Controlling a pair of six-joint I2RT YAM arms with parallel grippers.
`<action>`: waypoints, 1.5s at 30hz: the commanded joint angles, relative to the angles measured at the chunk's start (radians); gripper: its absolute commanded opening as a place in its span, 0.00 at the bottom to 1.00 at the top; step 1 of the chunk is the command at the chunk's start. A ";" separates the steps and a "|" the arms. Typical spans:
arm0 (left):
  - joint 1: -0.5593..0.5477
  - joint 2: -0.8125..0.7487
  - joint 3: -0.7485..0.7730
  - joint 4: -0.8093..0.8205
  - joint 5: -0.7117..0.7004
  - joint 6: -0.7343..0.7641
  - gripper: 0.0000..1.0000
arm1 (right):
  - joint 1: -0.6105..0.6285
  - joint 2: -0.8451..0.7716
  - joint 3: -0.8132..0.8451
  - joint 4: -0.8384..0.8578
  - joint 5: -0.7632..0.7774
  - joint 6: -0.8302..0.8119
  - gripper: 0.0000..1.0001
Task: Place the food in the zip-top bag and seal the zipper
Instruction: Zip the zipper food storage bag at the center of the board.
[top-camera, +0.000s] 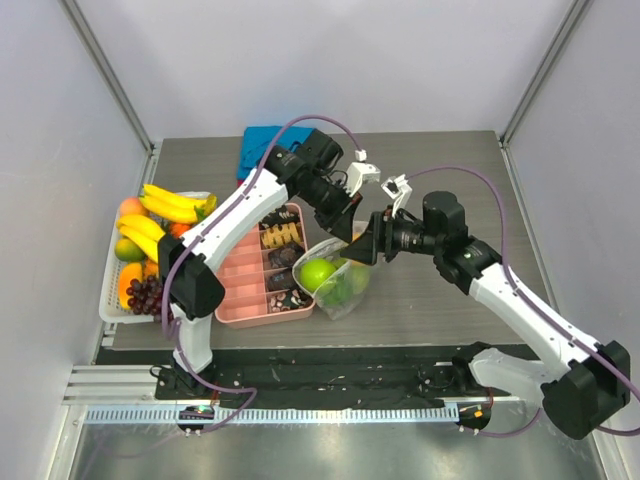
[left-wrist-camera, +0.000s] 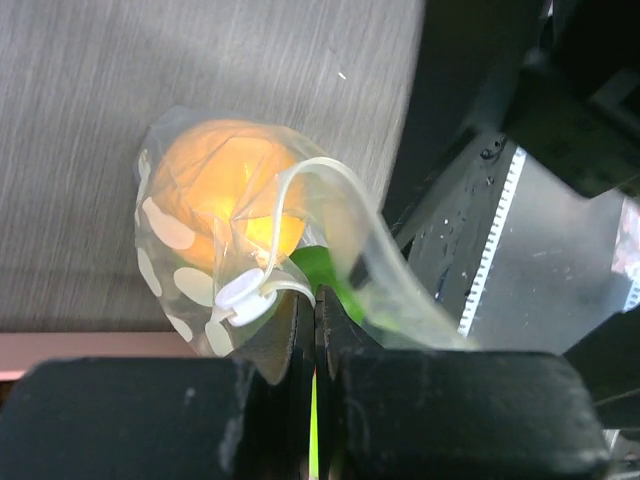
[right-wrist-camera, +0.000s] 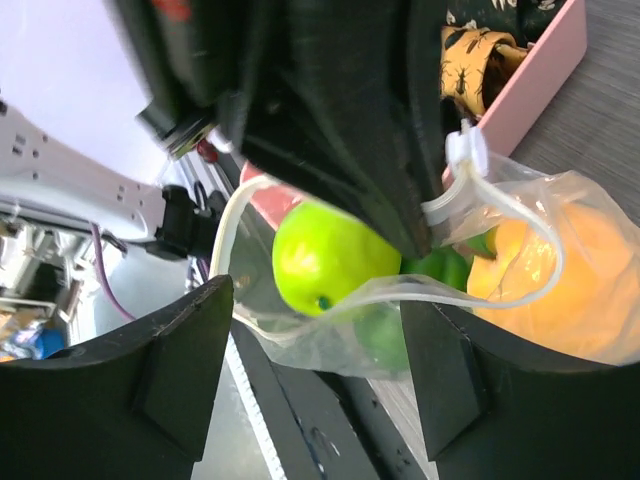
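Next, I take over the white slider (left-wrist-camera: 241, 297) with my right gripper first, because the bag's opening (top-camera: 302, 266) gapes toward the pink box while my left gripper holds the bag's slider end.
The clear zip-top bag (top-camera: 345, 290) with white dots lies right of the pink box, holding a green apple (top-camera: 317, 273), a green pepper (right-wrist-camera: 440, 270) and an orange (left-wrist-camera: 225, 190). My left gripper (left-wrist-camera: 315, 300) is shut on the bag's mouth edge beside the white slider (left-wrist-camera: 245, 293); it hangs over the bag's far end in the top view (top-camera: 347, 212). The zipper (left-wrist-camera: 330, 185) curves open above the fruit. My right gripper (right-wrist-camera: 320, 350) is open, its jaws standing either side of the bag's mouth around the apple (right-wrist-camera: 320, 260); it is at the bag's right in the top view (top-camera: 362, 246).
A pink compartment box (top-camera: 245, 280) of folded cloth items lies left of the bag. A white tray (top-camera: 110, 290) with bananas (top-camera: 165, 205), grapes (top-camera: 145, 295) and other fruit sits at far left. A folded blue cloth (top-camera: 262, 145) lies at the back.
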 joint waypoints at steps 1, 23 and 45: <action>-0.009 0.014 0.062 -0.040 0.050 0.097 0.00 | -0.003 -0.125 0.096 -0.137 0.014 -0.198 0.73; -0.064 0.124 0.255 -0.175 0.238 0.596 0.03 | -0.462 -0.151 0.085 -0.379 -0.373 -1.060 0.65; -0.130 0.147 0.283 -0.310 0.349 0.889 0.03 | -0.339 -0.110 0.043 -0.391 -0.437 -1.234 0.65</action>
